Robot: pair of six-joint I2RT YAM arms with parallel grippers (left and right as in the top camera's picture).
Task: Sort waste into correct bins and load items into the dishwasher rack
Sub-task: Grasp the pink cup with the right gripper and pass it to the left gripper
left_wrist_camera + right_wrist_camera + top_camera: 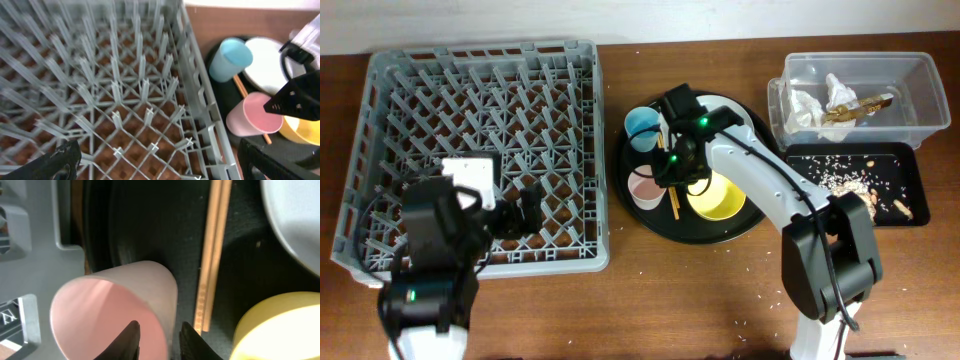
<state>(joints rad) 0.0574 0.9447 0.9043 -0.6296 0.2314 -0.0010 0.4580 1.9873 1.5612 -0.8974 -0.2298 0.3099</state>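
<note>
The pinkish-white cup's rim (pixel 646 187) is between the fingers of the robot's right gripper past the rack's side, so next the left gripper turns to take the cup above the rack (pixel 563 160).
The pinkish-white cup (pixel 115 305) stands on the round black tray (pixel 740 230), beside the wooden chopsticks (pixel 212 255) and the yellow bowl (pixel 280 325). My right gripper (pixel 160 332) is closing and straddles the cup's rim, one finger inside and one outside. The light blue cup (pixel 642 125) and the pale grey plate (pixel 265 62) are on the same tray. My left gripper (pixel 160 165) is open and empty above the near right part of the grey dishwasher rack (pixel 480 60). In the left wrist view the pink cup (pixel 247 115) lies just past the rack wall.
A clear tub (pixel 920 75) at the back right holds crumpled napkins (pixel 810 105) and a wrapper (pixel 860 105). The shallow black tray (pixel 910 165) in front of it holds rice and food scraps (pixel 840 175). A few grains lie on the brown table.
</note>
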